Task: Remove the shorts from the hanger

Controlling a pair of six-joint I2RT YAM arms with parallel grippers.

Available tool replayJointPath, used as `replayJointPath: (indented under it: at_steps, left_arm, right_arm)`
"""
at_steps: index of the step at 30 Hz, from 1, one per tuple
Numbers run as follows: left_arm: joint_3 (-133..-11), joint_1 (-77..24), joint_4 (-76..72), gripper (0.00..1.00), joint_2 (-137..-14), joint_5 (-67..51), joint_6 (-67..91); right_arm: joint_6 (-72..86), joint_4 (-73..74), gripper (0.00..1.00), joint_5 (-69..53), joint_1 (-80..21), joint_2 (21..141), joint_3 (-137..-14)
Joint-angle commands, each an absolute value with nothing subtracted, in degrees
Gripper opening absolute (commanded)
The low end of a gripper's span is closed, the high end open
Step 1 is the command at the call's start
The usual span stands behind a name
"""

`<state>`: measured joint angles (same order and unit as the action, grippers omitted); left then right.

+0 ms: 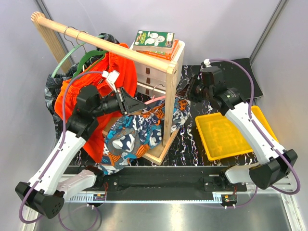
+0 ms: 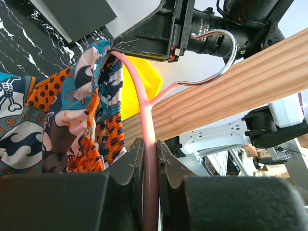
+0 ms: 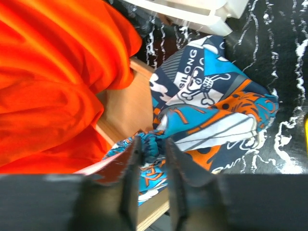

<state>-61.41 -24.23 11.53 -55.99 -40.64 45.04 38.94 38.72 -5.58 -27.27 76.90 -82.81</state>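
I should hold the waistband still (image 3: pixel 155 141) with my right gripper while my left gripper pulls the hanger out, because the pink hanger's end (image 2: pixel 113 54) is inside the waistband.
The blue, orange and white patterned shorts (image 1: pixel 132 134) hang from a pink hanger (image 1: pixel 155 100) beside the wooden rack post (image 1: pixel 169 103). My left gripper (image 1: pixel 131 102) is shut on the pink hanger's arm (image 2: pixel 149 144) just below its metal hook (image 2: pixel 226 53). My right gripper (image 1: pixel 185 92) is shut on a bunch of the patterned shorts' waistband (image 3: pixel 154 143), at the hanger's end (image 2: pixel 113 52). The plain orange shorts (image 1: pixel 77 96) hang on the rod (image 1: pixel 106 43) to the left, and also show in the right wrist view (image 3: pixel 53 72). The dark patterned shorts (image 1: pixel 50 91) hang behind them.
A yellow tray (image 1: pixel 224 134) lies right of the rack. A white drawer unit (image 1: pixel 151 77) with books (image 1: pixel 155 41) on top stands behind the post. A green hanger (image 1: pixel 89 55) hangs on the rod. A black pad (image 1: pixel 250 72) lies at the far right.
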Motion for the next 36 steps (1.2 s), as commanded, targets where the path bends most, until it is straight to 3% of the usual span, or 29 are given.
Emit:
replayJointPath:
  at_steps: [1, 4, 8, 21, 36]
  left_arm:
    - [-66.09, -24.43, 3.34, 0.00, -53.61, -42.10, 46.05]
    - [-66.27, -24.43, 4.21, 0.00, -52.91, -40.88, 45.79]
    - [-67.50, -23.91, 5.62, 0.00, -51.60, -39.38, 44.82]
    - [-66.62, -16.17, 6.59, 0.00, -47.72, -37.53, 45.88]
    - [-66.89, -15.73, 7.74, 0.00, -47.72, -35.95, 45.17]
  right_arm:
    - [38.23, 38.06, 0.18, -1.50, -27.60, 76.03, -81.12]
    - [37.97, 37.88, 0.00, -0.26, -27.60, 75.59, -80.33]
    - [36.39, 38.23, 0.00, 4.22, -26.63, 76.02, -80.33]
    - [32.96, 38.58, 0.00, -2.11, -13.81, 76.29, -77.08]
    - [32.07, 35.60, 0.00, -6.94, -9.05, 78.22, -72.08]
